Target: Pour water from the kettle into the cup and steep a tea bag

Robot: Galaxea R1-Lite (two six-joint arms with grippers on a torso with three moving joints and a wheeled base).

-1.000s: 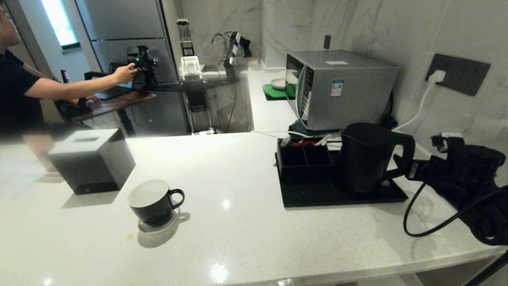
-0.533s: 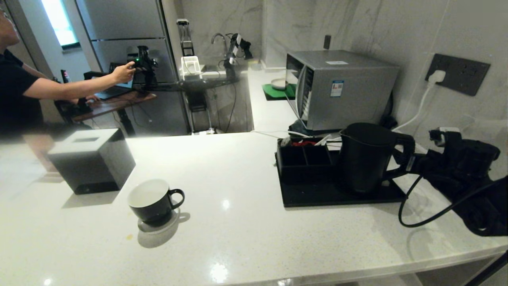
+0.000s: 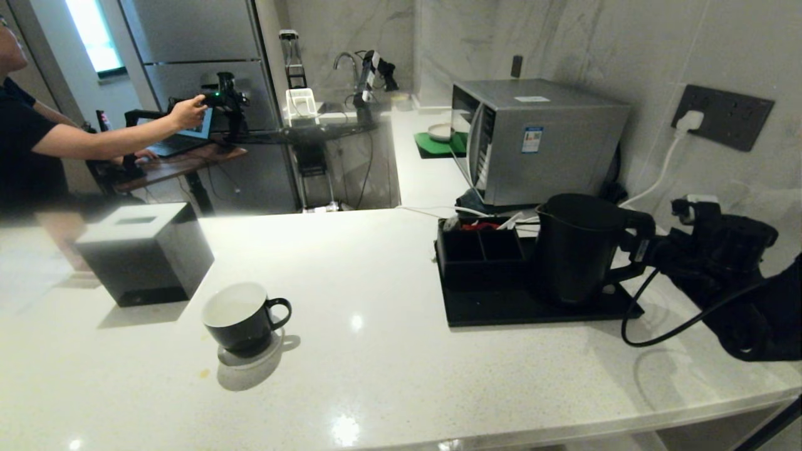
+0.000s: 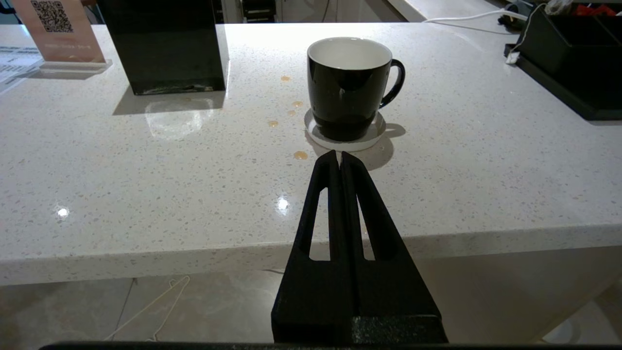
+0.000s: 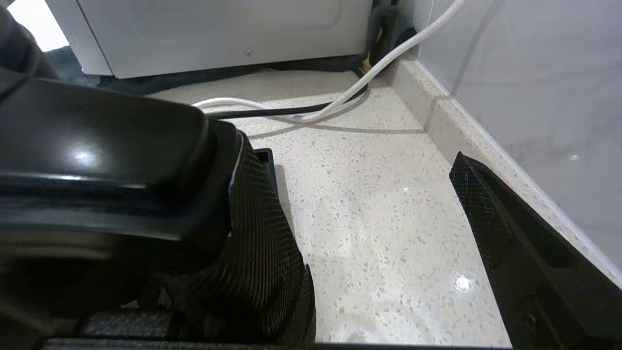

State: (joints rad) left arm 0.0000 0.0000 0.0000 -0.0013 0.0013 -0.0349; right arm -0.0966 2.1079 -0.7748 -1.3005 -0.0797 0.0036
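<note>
The cord lies low (image 5: 312, 118) along the counter. The kettle (image 3: 577, 249) should come away from the tray as I lift it and leave the white cord behind.
The tall black kettle (image 3: 576, 250) stands on a black tray (image 3: 501, 310) at the right of the counter. My right gripper (image 3: 638, 249) is open right at its loop handle. In the right wrist view the kettle (image 5: 97, 146) fills one side and overlaps one finger (image 5: 262, 243). The kettle's handle and bare counter show between the fingers of that gripper (image 5: 350, 155). The black cup (image 3: 241, 313) sits on a white coaster (image 4: 316, 138). My left gripper (image 4: 339, 154) is shut and empty, just before the counter's front edge, pointing at the cup (image 4: 347, 87). The tea bag and water are out of view.
A black tissue box (image 3: 144, 250) stands left of the cup. A compartment box (image 3: 479, 254) sits on the tray beside the kettle. A microwave (image 3: 539, 138) and cords (image 5: 340, 97) lie behind, with the wall close on the right. Brownish drops (image 4: 300, 155) dot the counter. A person (image 3: 37, 144) reaches at far left.
My right arm has slid left along the wall, bringing its open gripper up to the kettle's handle. The kettle, cup and left gripper have not moved.
</note>
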